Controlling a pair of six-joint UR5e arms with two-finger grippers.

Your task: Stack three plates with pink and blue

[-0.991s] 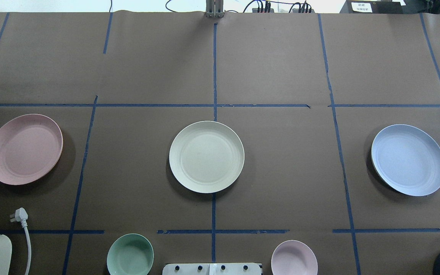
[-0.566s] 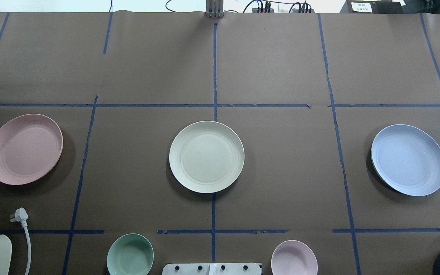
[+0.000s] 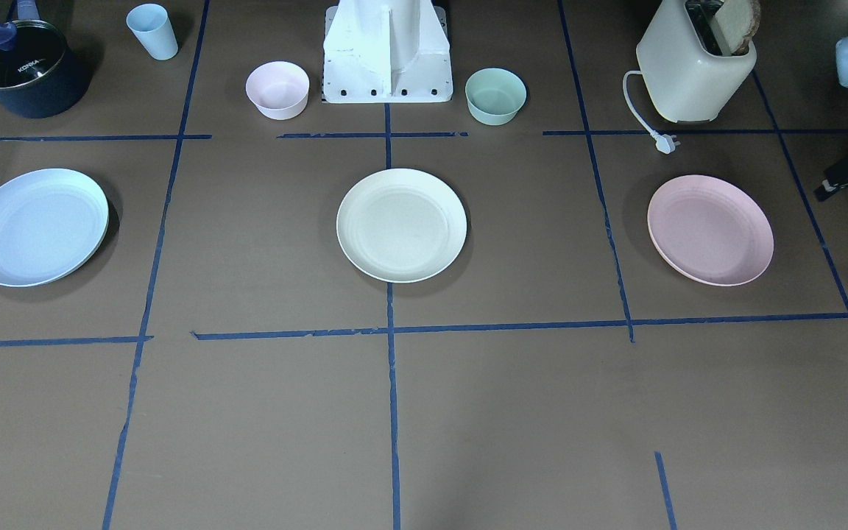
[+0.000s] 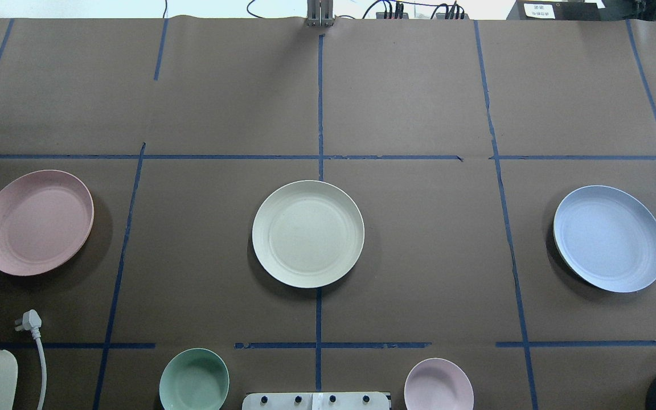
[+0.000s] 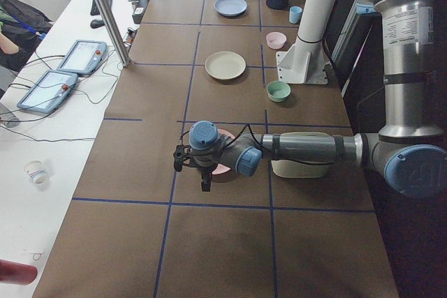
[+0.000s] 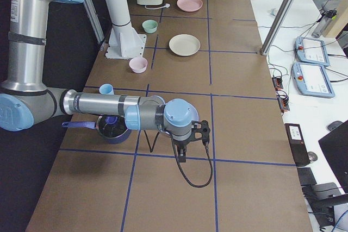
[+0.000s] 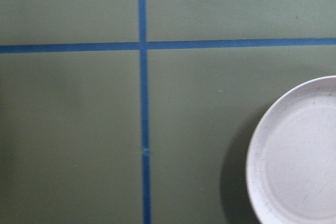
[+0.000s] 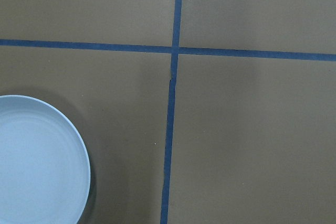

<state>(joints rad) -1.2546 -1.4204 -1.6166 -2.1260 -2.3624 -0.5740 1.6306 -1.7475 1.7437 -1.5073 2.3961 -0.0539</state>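
My left gripper still needs to grasp the pink plate, which should later nest into the cream-white plate and almost hide it, since their round rims look equally big.
Three plates lie apart in a row on the brown table. The pale pink plate is on the left, the cream-white plate in the middle, and the pale blue plate on the right. My left gripper hovers by the pink plate, off its outer side. My right gripper hovers by the blue plate. Neither gripper shows in the overhead view. Both grippers are open.
A green bowl and a small pink bowl flank the robot's base. A toaster with a loose plug stands near the pink plate. A dark pot and a blue cup stand near the blue plate.
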